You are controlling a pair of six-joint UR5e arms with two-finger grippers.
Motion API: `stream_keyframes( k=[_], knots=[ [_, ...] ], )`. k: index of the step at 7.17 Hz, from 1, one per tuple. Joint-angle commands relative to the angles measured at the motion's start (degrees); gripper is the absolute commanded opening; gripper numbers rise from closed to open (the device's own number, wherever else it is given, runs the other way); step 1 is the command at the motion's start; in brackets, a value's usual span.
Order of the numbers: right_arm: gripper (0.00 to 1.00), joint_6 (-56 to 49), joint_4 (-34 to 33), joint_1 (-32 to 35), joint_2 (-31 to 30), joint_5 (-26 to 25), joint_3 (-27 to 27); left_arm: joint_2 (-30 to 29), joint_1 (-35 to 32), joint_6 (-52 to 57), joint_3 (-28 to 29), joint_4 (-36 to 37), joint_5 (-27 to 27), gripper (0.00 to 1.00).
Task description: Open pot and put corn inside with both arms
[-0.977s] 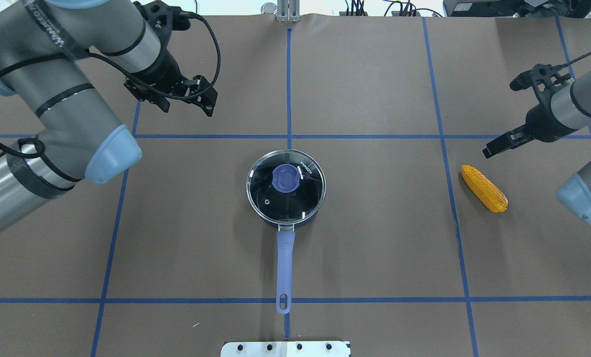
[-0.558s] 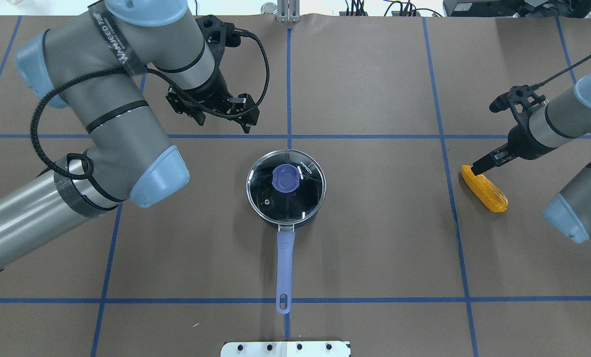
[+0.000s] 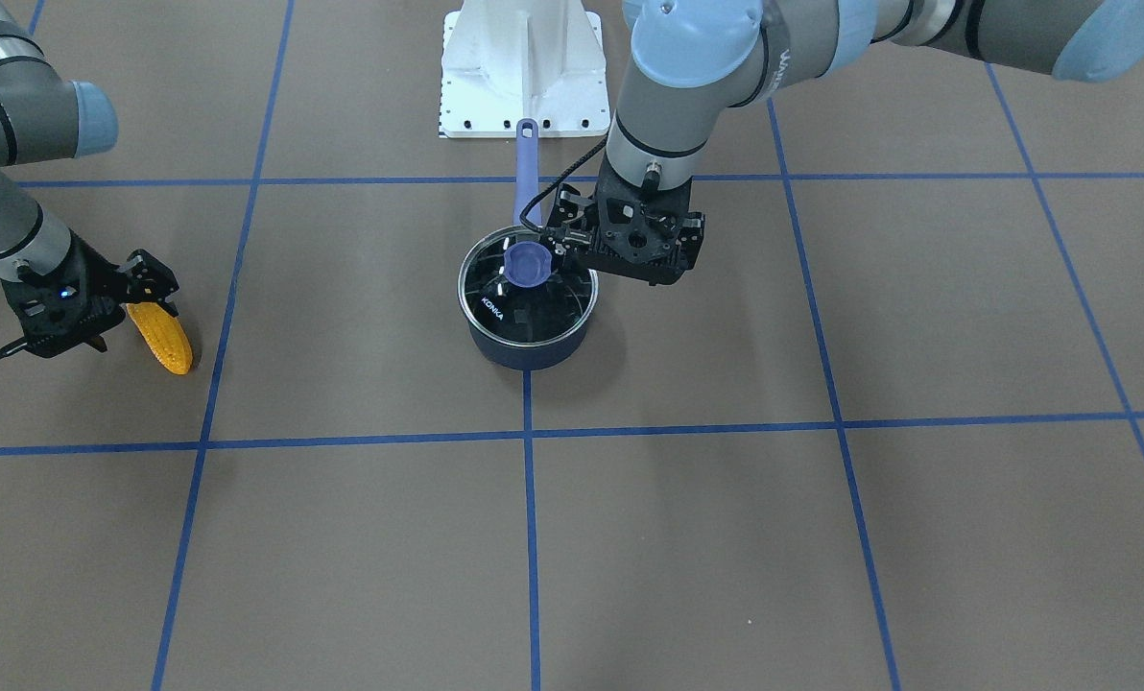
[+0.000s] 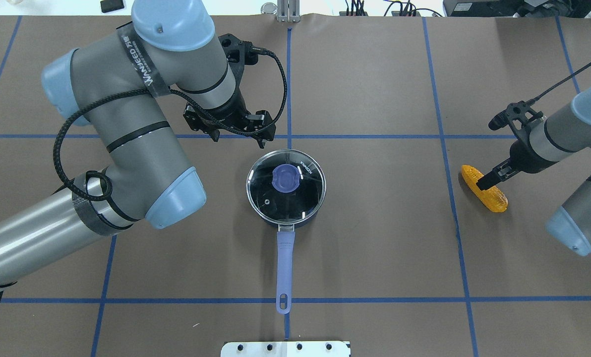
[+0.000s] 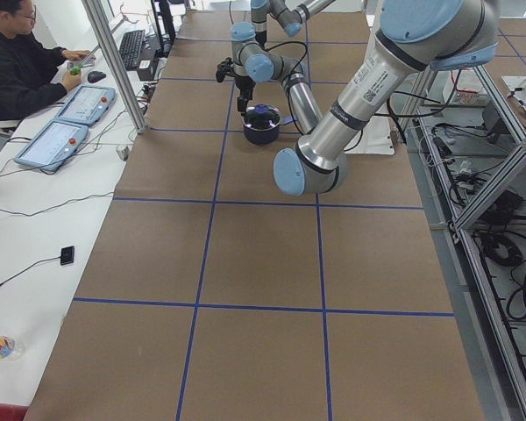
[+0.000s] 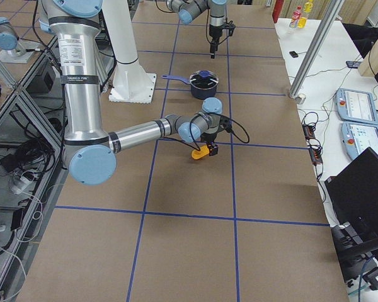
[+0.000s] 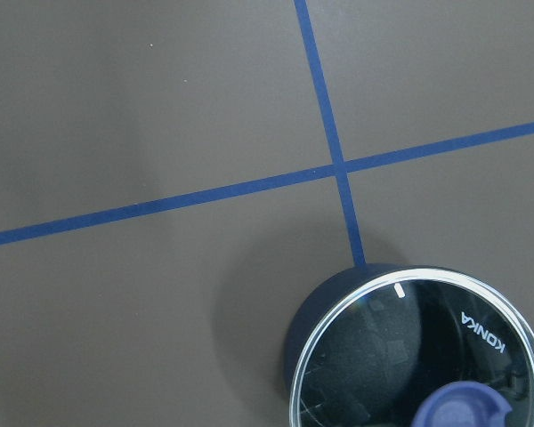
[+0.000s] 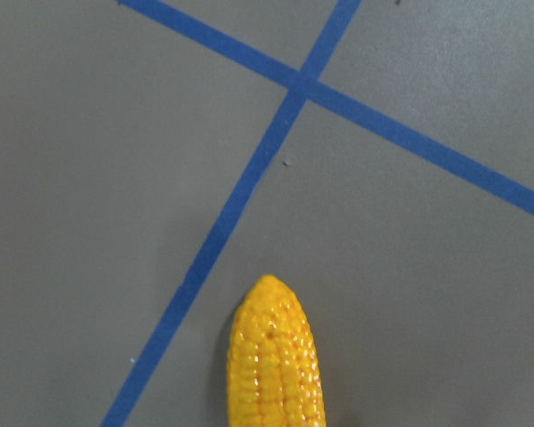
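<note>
I see only an even dark through the glass lid (image 3: 542, 311). I should expect to find an empty pot (image 3: 528, 350) when I bring the corn in.
The dark navy pot (image 3: 526, 357) stands mid-table with its lavender handle (image 4: 284, 258) pointing toward the robot. A glass lid with a blue knob (image 4: 285, 178) sits on it. My left gripper (image 4: 239, 139) is open and empty, hovering just beyond the pot's far left rim; its wrist view shows the lid (image 7: 400, 356) at the bottom right. The yellow-orange corn (image 4: 496, 201) lies on the table at the right. My right gripper (image 4: 488, 181) is open and low over the corn's far half, fingers on either side of it (image 3: 119, 312). Its wrist view shows the corn's tip (image 8: 271, 356).
The white robot base plate (image 4: 285, 348) is at the near table edge. Blue tape lines (image 4: 444, 136) grid the brown table. An operator (image 5: 17, 61) sits at a white side table with tablets, beyond the far long edge.
My left arm has swung in from the far left toward the pot. My right gripper has come down and toward the robot onto the corn. Pot, lid and corn have not moved.
</note>
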Motion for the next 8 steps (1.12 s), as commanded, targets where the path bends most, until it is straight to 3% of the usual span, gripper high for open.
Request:
stream_keyframes(
  k=[1, 2, 4, 8],
  knots=[
    [0.93, -0.5, -0.3, -2.5, -0.2, -1.0, -0.5, 0.0, 0.2, -0.2, 0.0, 0.0, 0.0, 1.00],
    [0.93, -0.5, -0.3, -2.8, -0.2, -1.4, -0.5, 0.0, 0.2, -0.2, 0.0, 0.0, 0.0, 1.00],
    [0.80, -0.7, -0.6, -2.8, -0.5, -1.4, -1.2, 0.1, 0.2, -0.2, 0.0, 0.0, 0.0, 1.00],
    [0.28, -1.0, -1.0, -3.8, 0.0, -0.4, -1.5, 0.3, 0.2, -0.2, -0.3, 0.0, 0.0, 1.00]
  ],
)
